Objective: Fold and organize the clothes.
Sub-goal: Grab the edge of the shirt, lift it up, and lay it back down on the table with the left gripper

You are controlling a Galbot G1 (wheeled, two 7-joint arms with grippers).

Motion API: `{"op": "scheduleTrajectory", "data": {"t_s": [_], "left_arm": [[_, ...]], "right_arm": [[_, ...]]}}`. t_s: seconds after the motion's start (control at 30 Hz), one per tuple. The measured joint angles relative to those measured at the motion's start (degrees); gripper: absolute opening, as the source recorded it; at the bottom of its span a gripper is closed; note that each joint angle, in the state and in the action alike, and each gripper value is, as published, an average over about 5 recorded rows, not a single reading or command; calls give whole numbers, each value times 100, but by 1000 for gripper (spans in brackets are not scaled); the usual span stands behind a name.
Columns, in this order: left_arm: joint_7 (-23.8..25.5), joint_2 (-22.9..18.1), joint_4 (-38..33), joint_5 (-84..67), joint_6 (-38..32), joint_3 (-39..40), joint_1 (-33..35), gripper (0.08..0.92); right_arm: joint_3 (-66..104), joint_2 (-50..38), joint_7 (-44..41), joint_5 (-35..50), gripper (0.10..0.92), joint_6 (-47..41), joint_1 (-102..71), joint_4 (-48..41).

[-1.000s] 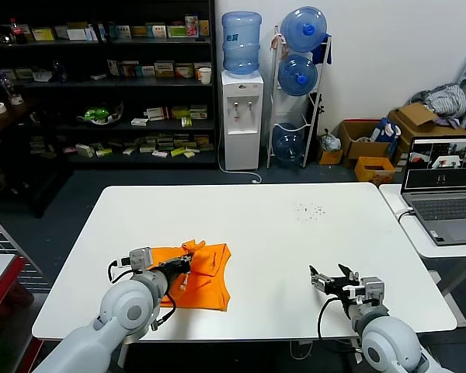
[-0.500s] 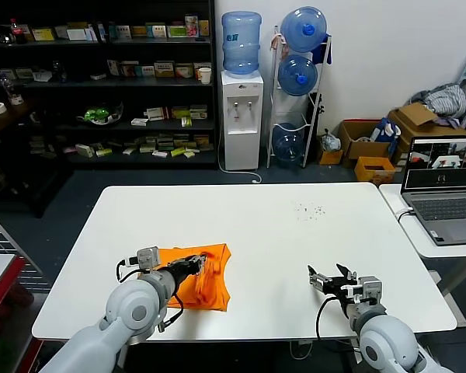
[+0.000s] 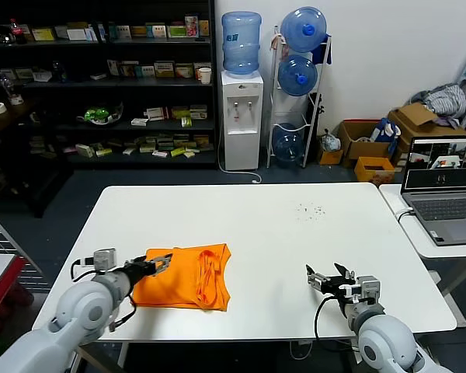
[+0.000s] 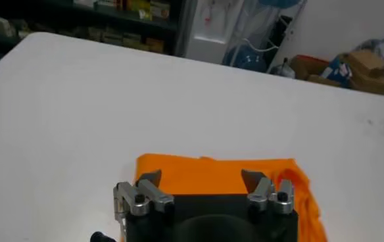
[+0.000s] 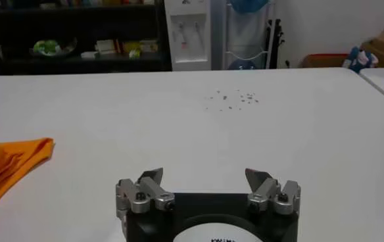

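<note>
I keep lowering my left gripper back toward the orange T-shirt's smooth edge (image 3: 138,293), which lies free opposite the bunched folds, until my open fingers straddle the cloth (image 3: 145,281).
The orange T-shirt (image 3: 188,277) lies folded into a flat rectangle on the white table (image 3: 279,225), near its front left. No lettering shows on it. My left gripper (image 3: 161,263) is open and empty at the shirt's left edge, just above the cloth. In the left wrist view the shirt (image 4: 212,174) lies under the open gripper (image 4: 202,179), with mostly bare table ahead. My right gripper (image 3: 324,280) is open and empty over bare table at the front right, well apart from the shirt. The right wrist view shows that gripper (image 5: 205,176) and one orange corner of the shirt (image 5: 11,161).
A side table with an open laptop (image 3: 443,190) stands to the right. Small dark specks (image 3: 309,210) lie on the far part of the table. Shelves, a water dispenser (image 3: 241,93) and cardboard boxes stand behind.
My left gripper has let go of the shirt and drawn back to the left. The shirt now lies flatter and more spread out. The right gripper has barely moved.
</note>
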Motion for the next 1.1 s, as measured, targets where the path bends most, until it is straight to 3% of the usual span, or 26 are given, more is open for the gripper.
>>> {"op": "scheduleTrajectory", "data": {"t_s": [0.23,0.53,0.87,0.97,1.1], "left_arm": [[1235,522,564,436,-71,-158,222,823],[2407,818,1107,812,-46,-74,118,823],[2895,865,1384,1009,-47,76,-62,820],[2930,854,1433,1044,-46,123,-100,787],[2942,818,1494,1075,-33,184,-143,682]], "right_arm": [[31,-16,9,12,823,-7,-40,57],[158,-33,3,7,823,3,-162,96],[154,-34,-2,21,823,3,-147,88],[158,-41,-3,25,823,3,-160,95],[194,-72,-6,38,823,4,-199,127]]}}
